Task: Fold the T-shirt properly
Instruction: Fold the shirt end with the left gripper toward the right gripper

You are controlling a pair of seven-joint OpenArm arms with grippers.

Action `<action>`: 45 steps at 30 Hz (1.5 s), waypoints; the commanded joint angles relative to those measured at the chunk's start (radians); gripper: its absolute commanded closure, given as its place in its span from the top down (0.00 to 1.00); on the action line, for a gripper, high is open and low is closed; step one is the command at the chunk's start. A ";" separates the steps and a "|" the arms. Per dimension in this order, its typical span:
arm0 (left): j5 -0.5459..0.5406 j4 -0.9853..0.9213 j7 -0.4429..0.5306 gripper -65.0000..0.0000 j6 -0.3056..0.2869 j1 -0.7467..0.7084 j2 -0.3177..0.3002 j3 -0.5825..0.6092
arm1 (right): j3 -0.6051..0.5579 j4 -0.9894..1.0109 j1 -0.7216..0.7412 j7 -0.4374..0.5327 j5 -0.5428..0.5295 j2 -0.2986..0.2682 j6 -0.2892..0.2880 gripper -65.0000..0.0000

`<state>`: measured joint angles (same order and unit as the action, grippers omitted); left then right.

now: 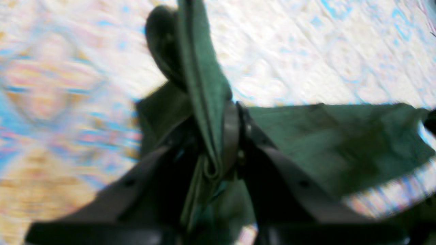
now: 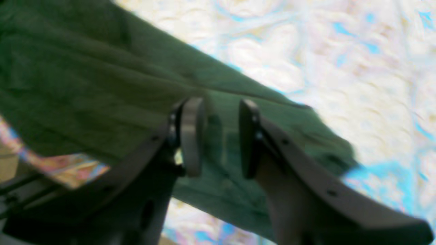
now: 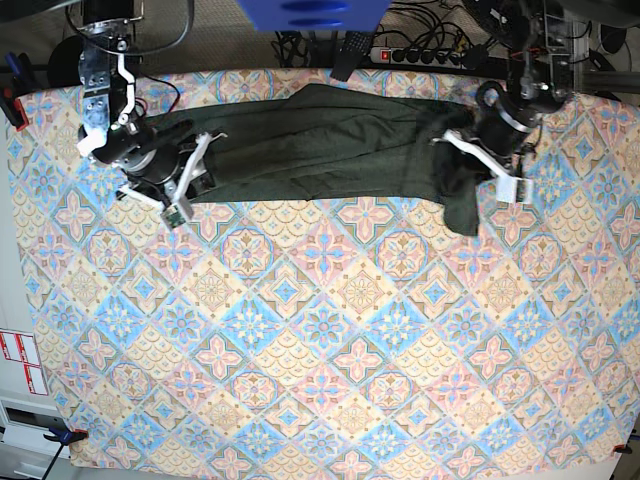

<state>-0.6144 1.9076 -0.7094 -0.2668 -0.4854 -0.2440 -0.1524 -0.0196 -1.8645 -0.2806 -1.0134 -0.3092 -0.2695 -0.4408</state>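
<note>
My left gripper should keep carrying the T-shirt's drooping end (image 3: 461,212), which hangs from it, inward until that end lies on the T-shirt's middle (image 3: 345,160), which lies flat, folded into a narrow strip.
The dark olive-green T-shirt (image 3: 330,140) lies stretched in a long band across the far side of the table. One end droops toward me at the right. My left gripper (image 3: 462,146) is at that right end. In the left wrist view the left gripper (image 1: 237,115) is shut on a bunched fold of the T-shirt (image 1: 340,143), and a strip of fabric sticks up between the fingers. My right gripper (image 3: 200,165) is over the shirt's left end. In the right wrist view the right gripper (image 2: 218,136) is open above the T-shirt (image 2: 85,85), and nothing shows between its pads (image 2: 192,136).
A tablecloth (image 3: 330,330) with a colourful tile pattern covers the table. Cables and a power strip (image 3: 420,55) run behind the far edge, and a blue object (image 3: 310,15) hangs over the top middle. Small clamps grip the cloth at the left edge (image 3: 10,100).
</note>
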 commanded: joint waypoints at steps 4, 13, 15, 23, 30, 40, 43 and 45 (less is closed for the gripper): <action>-0.011 0.020 0.023 0.00 -0.004 0.000 -0.001 0.081 | 0.077 -0.019 0.004 0.018 -0.006 -0.012 -0.002 0.26; -0.009 -0.010 0.023 0.00 0.004 0.057 -0.001 0.241 | 0.142 -0.019 0.002 0.015 -0.006 -0.014 -0.002 0.27; -0.009 -0.024 0.023 0.00 0.037 0.070 -0.001 0.277 | 0.140 -0.019 0.002 0.015 -0.006 -0.014 -0.002 0.27; -0.009 -0.104 0.023 0.00 0.085 0.139 -0.001 0.434 | 0.143 -0.020 0.002 0.015 -0.008 -0.014 -0.002 0.27; -0.009 -0.194 0.023 0.02 0.125 0.202 -0.001 0.538 | 0.143 -0.020 0.002 0.015 -0.008 -0.014 -0.002 0.27; 0.008 -0.139 0.029 0.51 0.289 0.224 -0.036 0.600 | 0.143 -0.020 0.002 0.015 -0.008 -0.014 -0.002 0.27; 0.058 -0.082 0.029 0.51 0.344 0.218 -0.070 0.600 | 0.143 -0.020 0.002 0.015 -0.008 -0.014 -0.002 0.27; 0.086 -0.050 0.029 0.50 0.380 0.202 -0.107 0.600 | 0.143 -0.020 0.002 0.015 -0.008 -0.014 -0.002 0.27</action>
<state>-0.5232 1.8366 -0.6914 0.1246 -0.2802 -0.3485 0.4480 0.1162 -1.8648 -0.2855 -1.0142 -0.3084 -0.2707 -0.4416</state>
